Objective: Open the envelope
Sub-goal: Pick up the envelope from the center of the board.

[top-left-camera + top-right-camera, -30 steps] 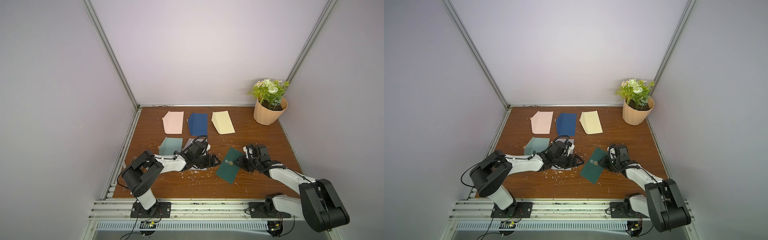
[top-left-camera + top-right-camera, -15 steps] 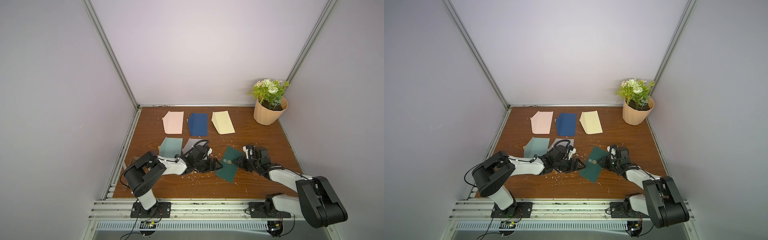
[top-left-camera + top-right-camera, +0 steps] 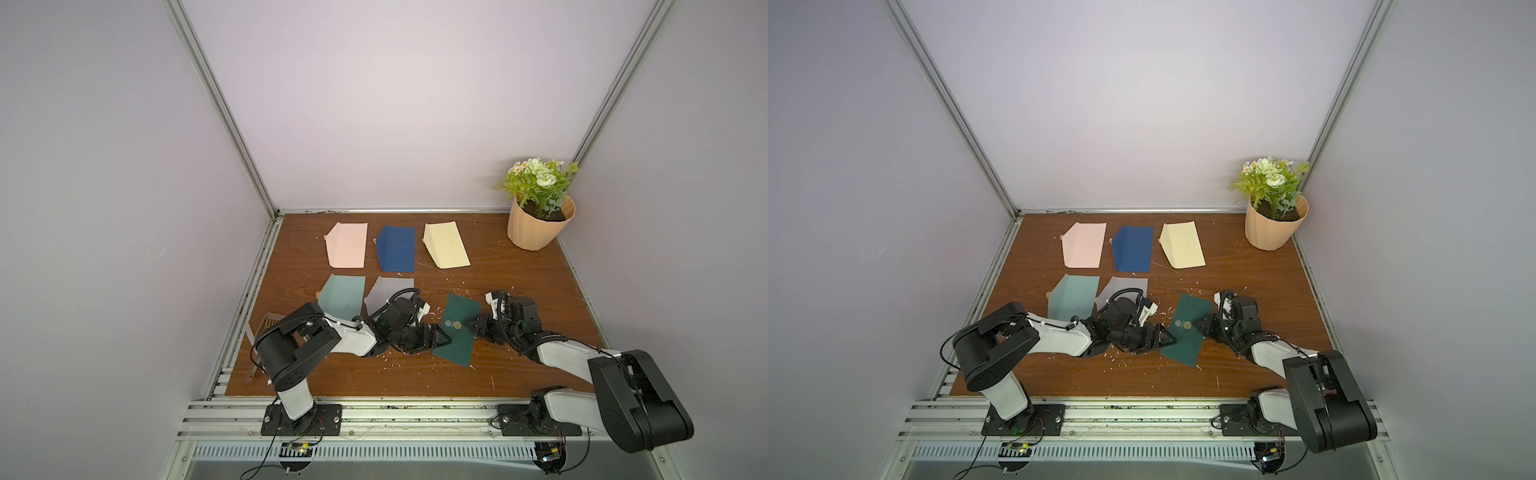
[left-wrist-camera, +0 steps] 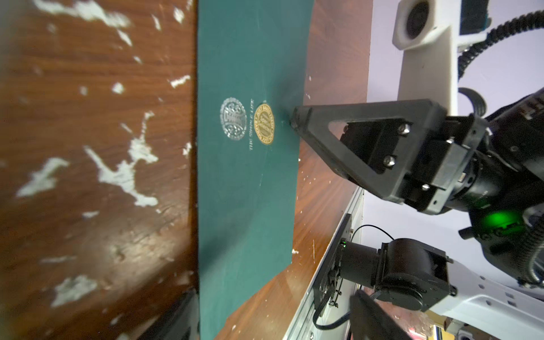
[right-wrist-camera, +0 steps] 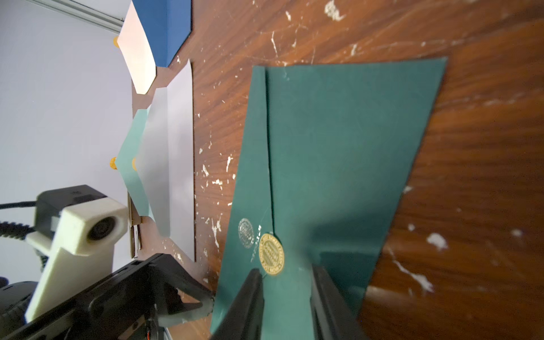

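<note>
My left gripper should keep moving in and then close by the silver stamp (image 3: 448,324): its fingers straddle the green envelope's edge (image 4: 199,255), and my right gripper braces the flap beside the gold seal.
A dark green envelope (image 3: 456,337) (image 3: 1187,341) lies flat at the table's front centre, its flap shut under a gold seal (image 3: 457,325) (image 5: 271,257) next to a silver stamp (image 4: 233,118). My left gripper (image 3: 442,337) (image 3: 1169,338) is open at the envelope's left edge, which runs between its fingers in the left wrist view (image 4: 276,323). My right gripper (image 3: 469,323) (image 3: 1200,324) (image 5: 287,282) comes from the right. Its fingers stand a little apart on the envelope, with one fingertip (image 5: 255,275) right beside the seal. Nothing is gripped.
Five other envelopes lie behind: pink (image 3: 348,245), navy (image 3: 397,248), cream (image 3: 446,245), pale teal (image 3: 343,295) and grey (image 3: 390,289). A potted plant (image 3: 540,224) stands at the back right. White scuffs and chips dot the wooden table (image 3: 519,270).
My right gripper has barely moved, staying on the envelope by the seal. My left gripper has moved right and nearer the front, to the envelope's left edge. The envelope has turned a little counterclockwise and now lies straighter.
</note>
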Controlling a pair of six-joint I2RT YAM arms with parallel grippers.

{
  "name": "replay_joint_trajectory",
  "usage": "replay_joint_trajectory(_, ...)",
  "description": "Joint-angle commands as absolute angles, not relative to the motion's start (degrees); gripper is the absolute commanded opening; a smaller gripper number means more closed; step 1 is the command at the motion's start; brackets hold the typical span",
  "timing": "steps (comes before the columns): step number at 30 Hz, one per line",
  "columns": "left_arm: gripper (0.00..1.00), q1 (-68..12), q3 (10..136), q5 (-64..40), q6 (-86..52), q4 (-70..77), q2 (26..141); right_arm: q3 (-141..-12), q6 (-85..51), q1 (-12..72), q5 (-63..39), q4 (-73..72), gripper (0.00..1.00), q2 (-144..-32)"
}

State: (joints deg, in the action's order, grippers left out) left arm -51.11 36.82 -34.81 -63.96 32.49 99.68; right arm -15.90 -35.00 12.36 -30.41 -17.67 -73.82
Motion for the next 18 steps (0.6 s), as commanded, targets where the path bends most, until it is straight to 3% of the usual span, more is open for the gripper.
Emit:
replay_joint_trajectory(1,0.82,-51.78,36.98,-35.46,-65.54,32.19,101.75,-13.11,-35.98,12.48,-29.76,-13.79,0.34,-76.05)
replay_joint_trajectory(9,0.79,-51.73,38.28,-38.36,-74.07,51.97,108.34,-12.0,-36.95,12.53,-31.68,-16.93,0.34,-77.88)
replay_joint_trajectory(18,0.78,-52.01,44.55,-38.46,-74.54,52.65,114.13,-10.9,-37.41,12.58,-32.42,-18.18,0.33,-77.61)
